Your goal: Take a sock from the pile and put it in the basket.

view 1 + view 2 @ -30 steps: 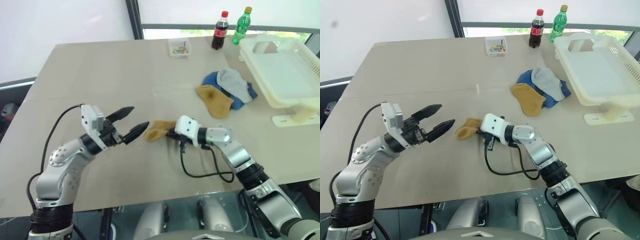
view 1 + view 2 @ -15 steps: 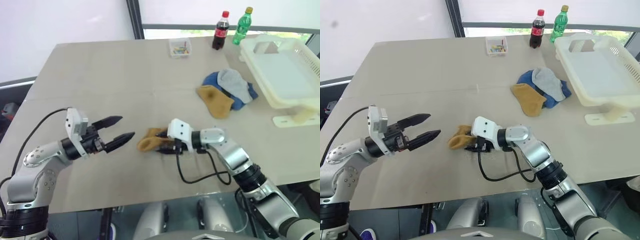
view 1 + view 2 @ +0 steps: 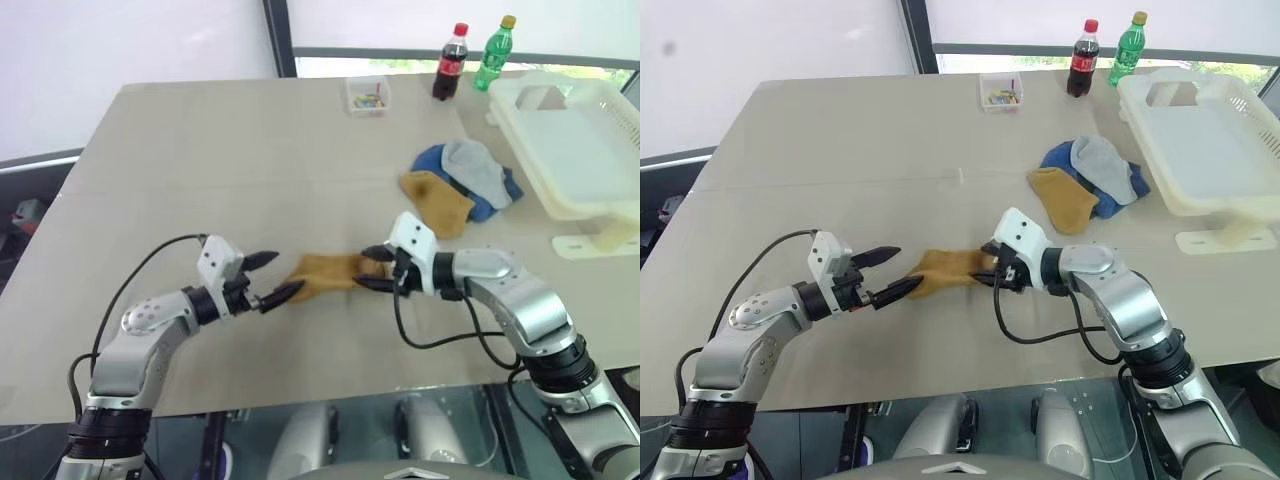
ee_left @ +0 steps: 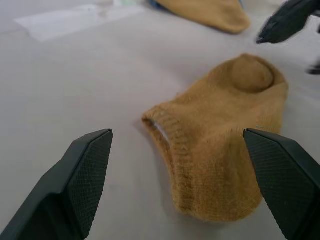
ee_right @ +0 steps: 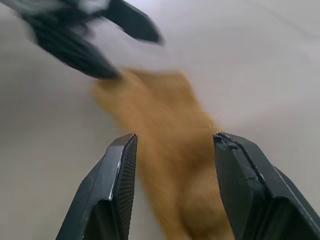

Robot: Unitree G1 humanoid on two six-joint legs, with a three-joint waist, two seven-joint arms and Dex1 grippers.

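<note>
The sock's far end (image 4: 254,75) is already curling over limply, so the sock will bend around the fingers of my left gripper once they pinch the cloth.
A mustard-yellow sock (image 3: 325,272) lies on the table between my two grippers. My left gripper (image 3: 280,275) is open, low over the table, its fingers (image 4: 75,190) wide apart on either side of the sock's cuff end (image 4: 165,130) and just short of it. My right gripper (image 3: 367,268) is open at the sock's other end, and the sock (image 5: 170,150) runs between its fingers (image 5: 117,180). The pile (image 3: 465,185) of blue, grey and mustard socks sits further back to the right. The cream-white basket (image 3: 585,208) stands at the far right edge of the table.
A cola bottle (image 3: 450,62) and a green bottle (image 3: 497,52) stand at the table's back edge, with a small clear box (image 3: 368,95) to their left. A white bracket (image 3: 590,240) lies in front of the basket. The table's front edge runs just below both arms.
My right gripper has opened and let go of the sock, which now lies with the end by my right gripper curled over. My left gripper has sunk and come up to the sock's cuff.
</note>
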